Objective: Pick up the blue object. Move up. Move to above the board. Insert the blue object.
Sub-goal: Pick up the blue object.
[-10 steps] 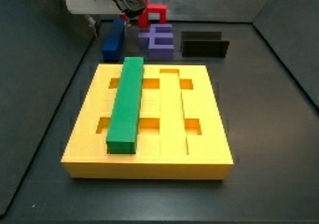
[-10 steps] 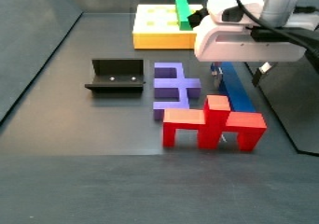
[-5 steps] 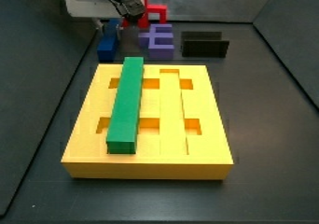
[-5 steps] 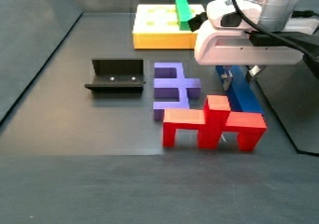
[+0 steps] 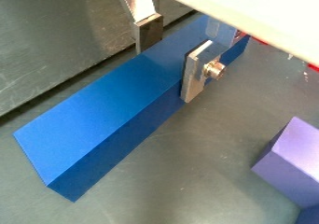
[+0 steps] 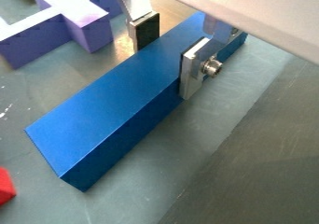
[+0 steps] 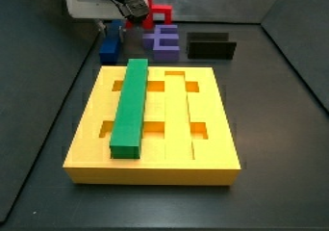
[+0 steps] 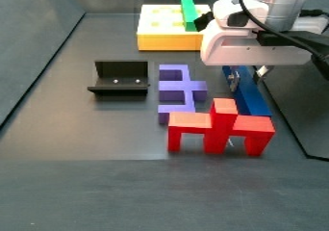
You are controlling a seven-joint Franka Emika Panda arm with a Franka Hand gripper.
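Observation:
My gripper will insert the blue bar [image 7: 111,46], and that bar should also sit partly raised, because the green bar [image 7: 130,110] sticks up out of its groove in the yellow board.
The blue object [image 5: 112,116] is a long dark-blue bar lying flat on the dark floor; it shows in both wrist views [image 6: 112,116] and both side views [image 7: 114,46] [image 8: 252,98]. My gripper [image 5: 173,52] is down over it, with one silver finger [image 6: 197,67] on each long side of the bar, also seen in a wrist view [image 6: 171,49]. The jaws are closed on the bar near its middle. The gripper's body [image 8: 251,47] hides part of the bar. The yellow board [image 7: 206,110] lies apart from it, with a green bar [image 7: 131,105] in one groove.
A purple E-shaped block [image 8: 183,89] and a red block [image 8: 218,127] lie close beside the blue bar. The dark fixture [image 8: 119,79] stands farther off, also seen in a side view [image 7: 213,45]. Dark walls ring the floor.
The gripper has come down a little over the blue bar. The bar has shifted slightly, but the other pieces have not moved.

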